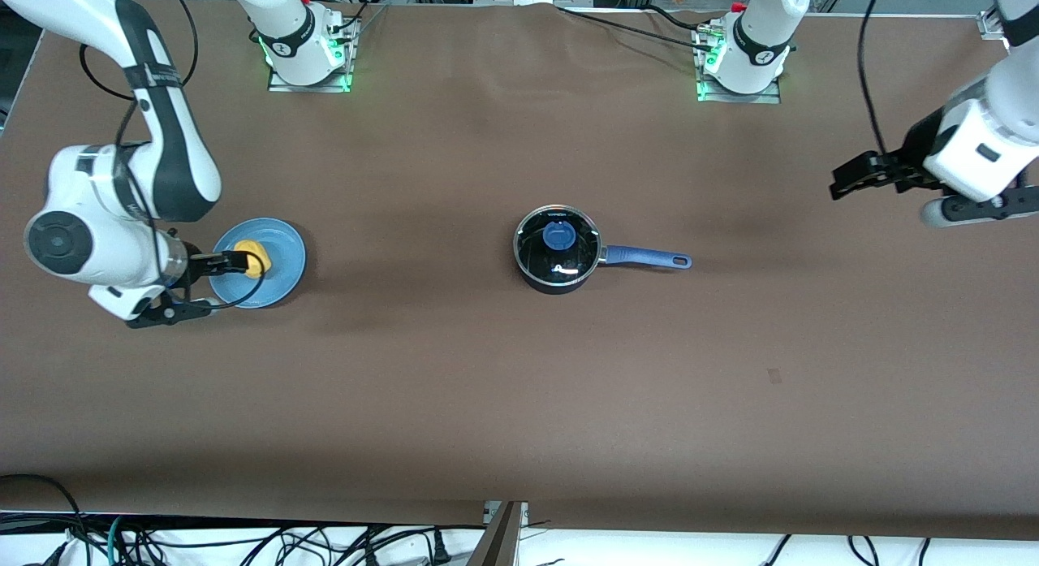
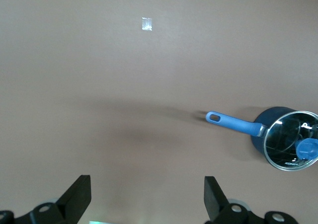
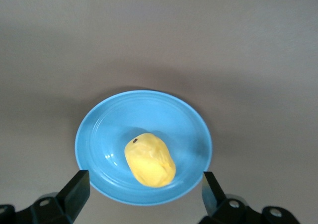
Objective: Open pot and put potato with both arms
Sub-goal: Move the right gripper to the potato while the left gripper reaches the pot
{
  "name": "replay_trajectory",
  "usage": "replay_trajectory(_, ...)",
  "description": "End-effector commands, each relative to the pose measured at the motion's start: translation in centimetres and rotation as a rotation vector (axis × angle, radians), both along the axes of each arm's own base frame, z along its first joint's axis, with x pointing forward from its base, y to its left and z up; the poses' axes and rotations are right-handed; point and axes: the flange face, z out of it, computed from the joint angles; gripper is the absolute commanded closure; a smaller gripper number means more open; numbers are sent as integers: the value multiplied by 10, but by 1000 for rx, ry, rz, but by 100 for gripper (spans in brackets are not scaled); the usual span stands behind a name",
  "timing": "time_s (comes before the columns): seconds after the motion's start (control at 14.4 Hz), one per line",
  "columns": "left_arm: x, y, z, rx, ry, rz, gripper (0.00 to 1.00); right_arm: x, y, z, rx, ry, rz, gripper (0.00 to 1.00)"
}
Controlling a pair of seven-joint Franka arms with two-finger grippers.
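My gripper will find the black pot [image 1: 555,285] empty when it carries the potato in, because only plain dark shows through the glass lid [image 1: 538,253].
The black pot [image 1: 558,261] stands mid-table with its glass lid [image 1: 568,253] and blue knob [image 1: 558,235] on, its blue handle [image 1: 645,257] pointing toward the left arm's end. It also shows in the left wrist view [image 2: 285,140]. The yellow potato [image 1: 252,257] lies on a light-blue plate [image 1: 280,278] at the right arm's end. My right gripper [image 1: 223,283] hovers open over the plate's edge; in its wrist view the potato [image 3: 149,159] lies just ahead of its open gripper [image 3: 144,184]. My left gripper [image 1: 848,183] [image 2: 146,189] is open and empty in the air at the left arm's end, away from the pot.
A small pale patch [image 1: 774,376] lies on the brown table cover, nearer the front camera than the pot, toward the left arm's end; it also shows in the left wrist view [image 2: 146,24]. Cables hang along the table's front edge [image 1: 243,542].
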Motion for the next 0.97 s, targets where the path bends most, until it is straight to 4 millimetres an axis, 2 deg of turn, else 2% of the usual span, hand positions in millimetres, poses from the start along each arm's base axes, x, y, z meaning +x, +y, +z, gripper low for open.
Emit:
replay_trajectory(0.0,3,-21,-5,-15,1,36,0,-28,0,-20,-1,-21,57,0)
replay_trajectory(0.21,4,-54,-16,-11,13,55,0,-45,1,-47,22,-27,144,0)
replay_trajectory(0.49,4,-133,-42,-16,21,113,0,-69,4,-77,2,-50,264,0)
replay_trajectory(0.62,-1,-192,-61,-24,12,172,0,-71,4,-81,-17,-42,322,0)
replay_trajectory(0.69,-1,-214,-70,-35,6,203,0,-70,3,-82,-13,-40,368,0)
replay_trajectory(0.83,-13,-268,-93,-33,-2,163,0,-68,-15,-88,-3,-54,445,0)
replay_trajectory(0.9,-11,-288,-104,-49,-3,144,0,-68,-20,-92,1,-58,473,0)
